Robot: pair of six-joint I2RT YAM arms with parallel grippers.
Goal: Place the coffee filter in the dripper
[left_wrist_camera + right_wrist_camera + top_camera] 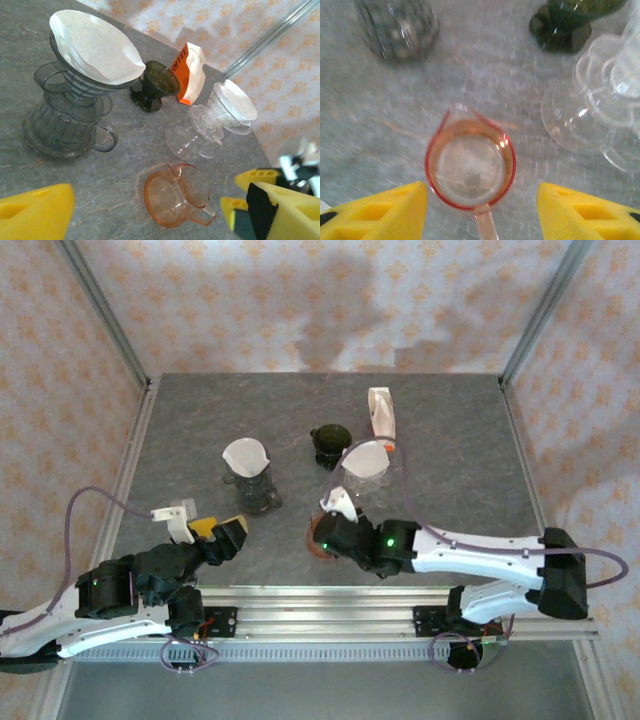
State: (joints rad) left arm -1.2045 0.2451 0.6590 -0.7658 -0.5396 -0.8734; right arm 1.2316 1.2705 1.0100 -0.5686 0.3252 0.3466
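Note:
I should keep moving my open right gripper to the dark green dripper's far rim (337,427), which stands clear of the coffee bag, until the fingers straddle that rim (341,428).
A white coffee filter (95,45) sits in the grey dripper (65,80) on its grey carafe, left of centre (247,457). A second coffee filter (239,100) rests in a clear dripper (227,112) on a clear server (366,458). My right gripper (482,205) is open, its yellow fingers up above an orange glass pitcher (470,165) without touching it. In the top view the right gripper (325,535) hangs over that pitcher. At the near left my left gripper (150,205) is open and holds nothing.
A dark green dripper (330,443) stands mid-table. An orange and white coffee bag (381,415) stands behind the clear dripper. The orange pitcher (176,192) stands upright on the table in front of the clear server. Metal frame posts rise at the back corners.

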